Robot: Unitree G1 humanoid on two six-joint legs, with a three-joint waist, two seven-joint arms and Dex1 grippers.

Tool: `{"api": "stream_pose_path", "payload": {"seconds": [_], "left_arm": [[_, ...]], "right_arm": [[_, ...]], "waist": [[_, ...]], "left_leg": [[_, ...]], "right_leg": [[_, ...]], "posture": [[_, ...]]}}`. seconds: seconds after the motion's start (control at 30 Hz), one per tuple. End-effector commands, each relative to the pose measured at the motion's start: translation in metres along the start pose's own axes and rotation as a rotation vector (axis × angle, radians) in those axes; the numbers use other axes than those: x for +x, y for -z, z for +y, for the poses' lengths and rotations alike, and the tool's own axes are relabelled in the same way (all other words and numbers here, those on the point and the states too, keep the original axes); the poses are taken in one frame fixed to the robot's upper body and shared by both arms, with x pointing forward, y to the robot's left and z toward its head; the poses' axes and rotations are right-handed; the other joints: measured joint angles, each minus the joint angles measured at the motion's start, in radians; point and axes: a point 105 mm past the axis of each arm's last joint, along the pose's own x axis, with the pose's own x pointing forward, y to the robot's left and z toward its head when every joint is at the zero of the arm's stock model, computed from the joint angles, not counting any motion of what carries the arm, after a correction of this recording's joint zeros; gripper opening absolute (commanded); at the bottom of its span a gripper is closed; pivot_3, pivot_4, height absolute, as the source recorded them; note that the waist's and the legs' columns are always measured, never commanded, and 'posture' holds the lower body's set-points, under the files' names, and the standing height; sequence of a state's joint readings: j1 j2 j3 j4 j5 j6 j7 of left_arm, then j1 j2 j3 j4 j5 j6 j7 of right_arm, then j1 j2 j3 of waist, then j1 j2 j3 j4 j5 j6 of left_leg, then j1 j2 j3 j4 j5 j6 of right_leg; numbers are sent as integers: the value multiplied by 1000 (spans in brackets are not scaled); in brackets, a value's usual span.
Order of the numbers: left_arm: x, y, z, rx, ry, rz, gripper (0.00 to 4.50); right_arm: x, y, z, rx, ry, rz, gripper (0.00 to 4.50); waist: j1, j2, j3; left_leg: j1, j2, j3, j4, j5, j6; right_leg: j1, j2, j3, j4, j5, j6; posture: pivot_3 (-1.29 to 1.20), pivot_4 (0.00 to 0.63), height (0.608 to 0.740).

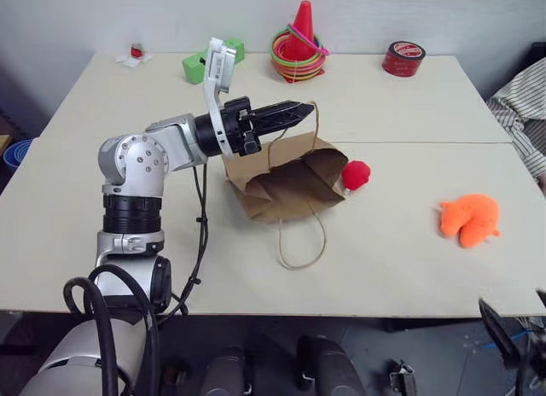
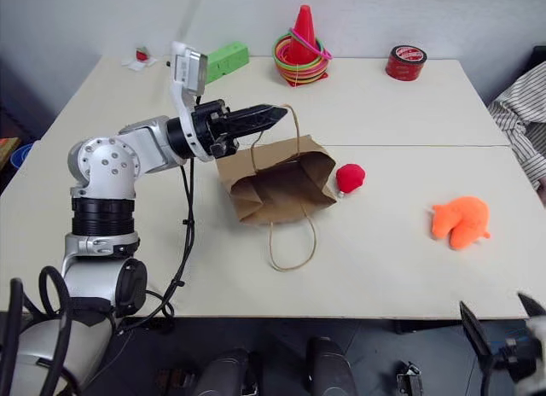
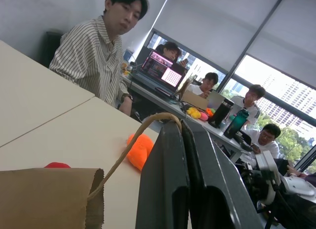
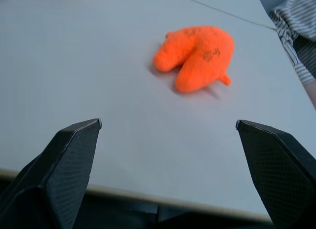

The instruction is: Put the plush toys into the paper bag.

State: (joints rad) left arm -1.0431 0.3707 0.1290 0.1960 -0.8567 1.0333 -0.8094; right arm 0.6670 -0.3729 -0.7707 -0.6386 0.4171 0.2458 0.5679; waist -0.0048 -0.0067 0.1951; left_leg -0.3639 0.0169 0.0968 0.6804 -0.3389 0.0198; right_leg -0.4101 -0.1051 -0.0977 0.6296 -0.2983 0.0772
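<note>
I expect the paper bag's opening (image 1: 294, 188) to stay open when I carry the orange plush toy inside, because the raised upper cord handle (image 1: 316, 123) keeps that opening wide.
The brown paper bag (image 1: 286, 178) lies on its side mid-table, its mouth facing me. My left gripper (image 1: 304, 110) is shut on the bag's upper cord handle (image 3: 148, 123) and holds the top edge up. The other handle (image 1: 304, 242) lies flat on the table. The small red plush toy (image 1: 356, 174) sits on the table against the right corner of the bag's mouth. The orange plush toy (image 1: 469, 218) lies further right, apart from the bag. My right gripper (image 4: 169, 124) hangs open near the table's front right edge, with the orange plush toy (image 4: 196, 55) ahead of it.
At the back stand a red cone with coloured rings (image 1: 299, 42), a red tape roll (image 1: 403, 59), a green block (image 1: 194, 65) and a small red item (image 1: 136, 51). A person in a striped shirt (image 1: 522, 114) sits at the table's right side.
</note>
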Motion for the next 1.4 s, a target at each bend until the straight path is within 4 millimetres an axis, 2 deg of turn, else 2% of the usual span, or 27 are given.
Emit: {"api": "stream_pose_path", "payload": {"seconds": [0.03,0.13,0.27,0.3,0.4,0.53,0.63,0.7,0.8,0.97,1.1,1.17,1.23,1.33,1.4], "left_arm": [[2,-13,-13,92,36,2,0],[2,-13,-13,95,34,6,0],[1,-7,-11,99,19,21,0],[1,-6,-10,99,19,21,0],[1,-4,-9,100,14,21,0],[2,-4,-8,103,15,20,0],[4,-5,-8,105,20,19,0],[5,-6,-8,107,23,19,0],[5,-7,-6,101,26,12,0],[5,-9,-3,84,23,7,0],[8,-11,-1,65,23,-3,0],[10,-12,-2,57,30,-4,0],[11,-11,-3,52,44,3,0],[14,-9,-9,49,76,16,0],[15,-9,-14,38,108,25,0]], "right_arm": [[27,-3,-15,-21,11,66,4461],[51,0,-28,-59,21,129,4461],[95,10,-59,-25,97,198,4461],[103,14,-61,-7,87,217,4292],[122,18,-64,18,64,241,3563],[133,14,-61,70,10,240,2189],[136,5,-50,96,-90,220,1313],[136,-16,-39,113,-180,133,697],[128,-59,-5,108,-393,-30,21],[102,-109,64,86,-716,-162,21],[89,-118,124,47,-912,-117,21],[94,-123,146,44,-927,-127,21],[104,-127,157,69,-893,-128,21],[129,-131,168,27,-801,-141,21],[152,-132,174,-19,-720,-142,21]], "waist": [[5,0,0],[14,0,0],[26,-1,0],[29,0,0],[30,0,0],[28,0,0],[24,0,0],[22,0,0],[16,0,0],[22,0,0],[27,0,0],[27,-1,1],[28,-1,1],[28,-1,1],[25,-1,1]], "left_leg": [[-1,0,0,0,0,0],[-3,-1,-1,1,1,2],[-6,-4,-2,2,2,4],[-5,-5,-2,2,2,5],[-6,-5,-3,2,3,5],[-7,-5,-2,2,3,5],[-6,-5,-2,2,3,5],[-6,-4,-2,2,3,5],[-6,-4,-2,2,3,5],[-6,-4,-2,2,3,5],[-6,-4,-3,2,3,5],[-7,-4,-4,2,3,5],[-7,-4,-3,3,3,5],[-8,-5,-4,3,3,5],[-8,-5,-3,3,3,5]], "right_leg": [[0,0,0,0,0,0],[-1,-2,-1,0,0,0],[-2,-3,-4,-1,0,0],[-1,-4,-5,-1,0,1],[-1,-5,-6,-1,1,1],[-1,-4,-7,0,1,1],[0,-4,-6,-1,1,2],[0,-4,-6,-1,1,2],[-1,-3,-6,-1,1,2],[0,-2,-7,0,1,2],[0,-4,-7,-1,2,3],[0,-5,-7,-1,2,2],[-1,-5,-7,-1,2,2],[-1,-5,-8,0,2,2],[-1,-5,-8,0,2,3]], "posture": [[0,150,740],[0,150,740],[0,150,740],[0,150,740],[0,150,740],[0,150,740],[0,150,740],[0,150,740],[0,150,740],[0,150,740],[0,150,740],[0,150,740],[0,150,740],[0,150,740],[0,150,740]]}}
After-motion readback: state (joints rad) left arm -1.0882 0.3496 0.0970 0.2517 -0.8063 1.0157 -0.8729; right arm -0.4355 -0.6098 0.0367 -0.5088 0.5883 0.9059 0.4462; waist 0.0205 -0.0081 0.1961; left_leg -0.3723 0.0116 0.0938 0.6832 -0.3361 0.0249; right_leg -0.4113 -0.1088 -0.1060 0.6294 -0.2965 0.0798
